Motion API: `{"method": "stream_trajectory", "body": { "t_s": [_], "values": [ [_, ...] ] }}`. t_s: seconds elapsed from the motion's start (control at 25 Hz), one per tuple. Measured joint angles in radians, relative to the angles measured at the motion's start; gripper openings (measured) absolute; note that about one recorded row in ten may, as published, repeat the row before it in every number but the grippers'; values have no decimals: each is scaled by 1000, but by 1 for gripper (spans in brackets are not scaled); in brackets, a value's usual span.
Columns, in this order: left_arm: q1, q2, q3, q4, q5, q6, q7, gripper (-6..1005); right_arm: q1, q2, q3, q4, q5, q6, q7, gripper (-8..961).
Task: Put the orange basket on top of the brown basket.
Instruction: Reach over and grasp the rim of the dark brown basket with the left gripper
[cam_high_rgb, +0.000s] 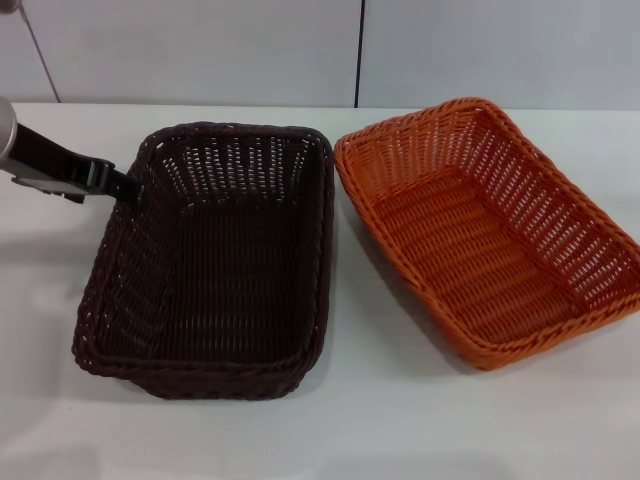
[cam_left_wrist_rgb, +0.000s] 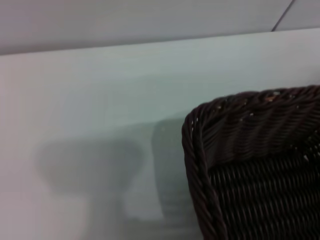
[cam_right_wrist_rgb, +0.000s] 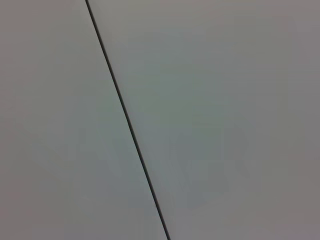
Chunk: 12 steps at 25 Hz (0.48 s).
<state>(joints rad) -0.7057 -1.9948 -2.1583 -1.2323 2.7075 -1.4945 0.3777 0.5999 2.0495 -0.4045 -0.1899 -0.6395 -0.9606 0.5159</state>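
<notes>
The orange basket (cam_high_rgb: 485, 235) will be bumped aside when the robot turns the brown basket by its rim, because only a narrow gap (cam_high_rgb: 336, 165) lies between the two baskets' rims.
The brown basket (cam_high_rgb: 205, 265) sits on the white table (cam_high_rgb: 400, 430) at the centre left, empty and upright. The orange basket (cam_high_rgb: 485, 225) sits to its right, also empty, turned a little, with its near-left rim close to the brown basket's right rim. My left gripper (cam_high_rgb: 128, 186) comes in from the left edge and its tip is at the brown basket's left rim, near the far left corner. That corner of the brown basket (cam_left_wrist_rgb: 250, 165) fills part of the left wrist view. My right gripper is out of view.
A pale wall with a dark vertical seam (cam_high_rgb: 359, 50) stands behind the table. The right wrist view shows only a grey panel with a dark seam (cam_right_wrist_rgb: 125, 115). Bare table lies in front of both baskets.
</notes>
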Motion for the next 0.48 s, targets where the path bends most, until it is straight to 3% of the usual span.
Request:
{"method": "stream_trajectory", "body": {
  "t_s": [0.48],
  "values": [
    [-3, -21, 10, 148, 5, 78, 7, 823, 8, -8, -1, 0, 0, 10, -1, 665]
  ]
}}
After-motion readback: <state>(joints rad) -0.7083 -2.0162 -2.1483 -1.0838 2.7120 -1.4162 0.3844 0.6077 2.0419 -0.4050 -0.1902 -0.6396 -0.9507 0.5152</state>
